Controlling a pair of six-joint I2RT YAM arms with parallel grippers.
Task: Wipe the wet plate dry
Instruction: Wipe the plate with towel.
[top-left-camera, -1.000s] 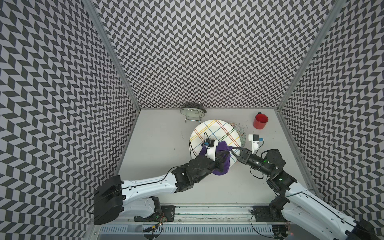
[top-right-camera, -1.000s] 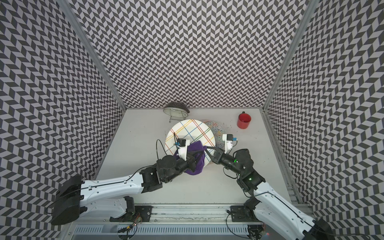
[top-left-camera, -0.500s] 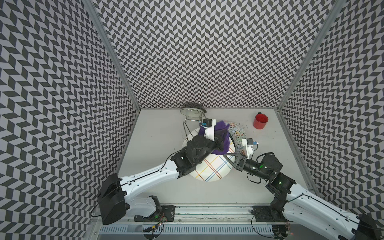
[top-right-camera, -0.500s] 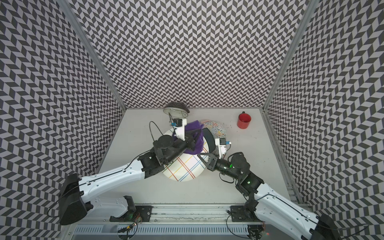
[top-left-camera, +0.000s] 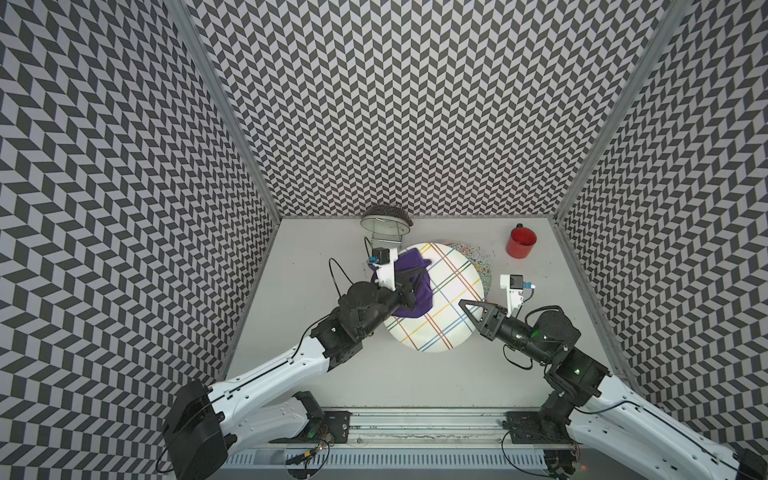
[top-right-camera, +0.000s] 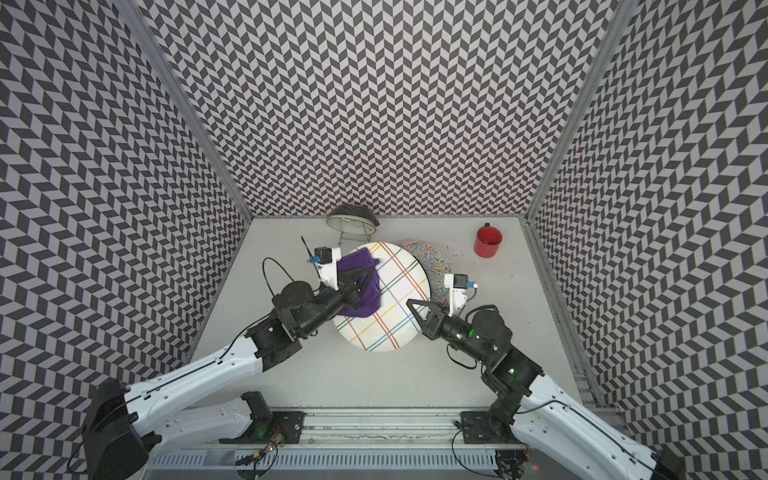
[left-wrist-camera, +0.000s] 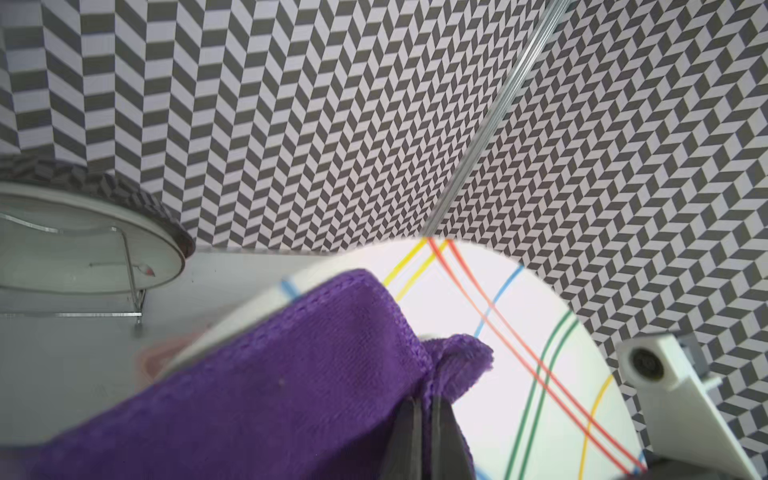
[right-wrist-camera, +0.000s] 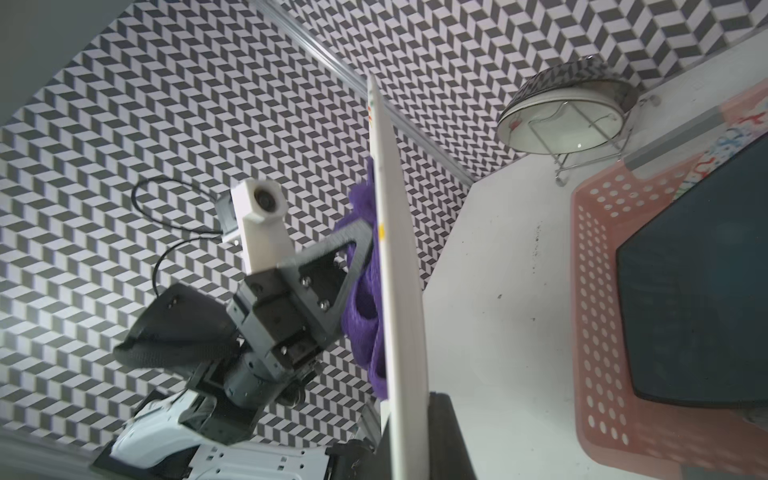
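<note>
I should tilt up the plate, whose back faces the basket, with my right gripper for wiping its back (right-wrist-camera: 408, 296), since the purple cloth (top-left-camera: 419, 302) is on its striped side.
A white plate with coloured crossing stripes (top-left-camera: 451, 291) (top-right-camera: 397, 286) is held off the table, tilted, with my right gripper (top-left-camera: 467, 307) (top-right-camera: 415, 306) shut on its right rim. In the right wrist view the plate (right-wrist-camera: 395, 270) shows edge-on between the jaws of that gripper (right-wrist-camera: 405, 440). My left gripper (top-left-camera: 422, 274) (top-right-camera: 365, 276) (left-wrist-camera: 424, 405) is shut on a purple cloth (top-left-camera: 409, 291) (top-right-camera: 359, 291) (left-wrist-camera: 291, 395). It presses the cloth (right-wrist-camera: 365, 311) flat against the left part of the plate's striped face (left-wrist-camera: 519, 332).
A red mug (top-left-camera: 521, 242) (top-right-camera: 488, 242) stands at the back right. A pale dish on a wire stand (top-left-camera: 385, 220) (right-wrist-camera: 565, 116) is at the back wall. A pink perforated basket (top-left-camera: 478, 259) (right-wrist-camera: 598, 332) lies behind and under the plate.
The left gripper swept the cloth from the plate's near part up to its far edge, then back to the left middle. The plate came nearer in the right gripper's hold.
</note>
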